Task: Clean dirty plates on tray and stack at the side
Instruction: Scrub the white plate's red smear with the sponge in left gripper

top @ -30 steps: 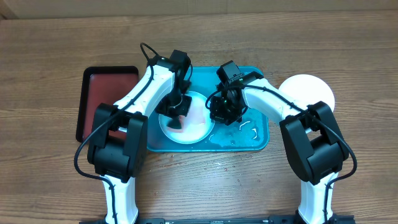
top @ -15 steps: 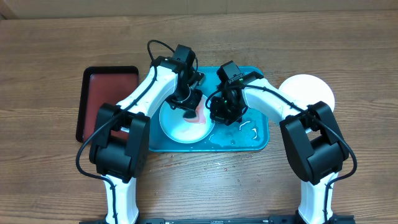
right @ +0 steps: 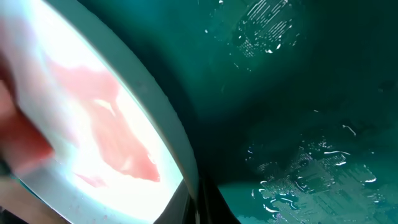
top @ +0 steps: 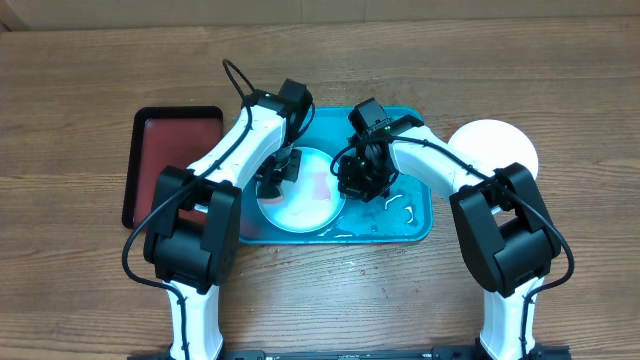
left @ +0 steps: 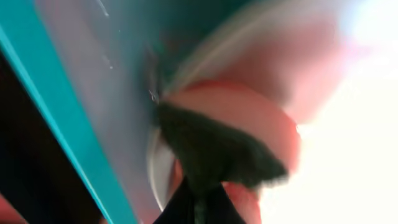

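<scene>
Wet pink-red smears (top: 320, 190) are on the plate, so my left gripper should lift the scrubbing pad out of the way before my right gripper tilts the plate over the tray (top: 365, 228).
A pale light-blue plate (top: 312, 198) with pink-red smears lies in the left half of the turquoise tray (top: 412, 228). My left gripper (top: 274, 178) is shut on a dark scrubbing pad (left: 217, 149) and presses it on the plate's left part. My right gripper (top: 362, 186) is shut on the plate's right rim (right: 163, 118), with the jaws (right: 200, 208) pinching the edge. A white plate (top: 497, 146) lies on the table right of the tray. The yellow-green plate is out of view.
A black tray with a red inside (top: 160, 152) lies left of the turquoise tray. Water drops and streaks (top: 395, 210) lie on the turquoise tray's right half. Bare wooden table surrounds everything.
My left gripper with the pad has swept from the plate's upper right back to its left side. The right gripper and the plate have stayed put.
</scene>
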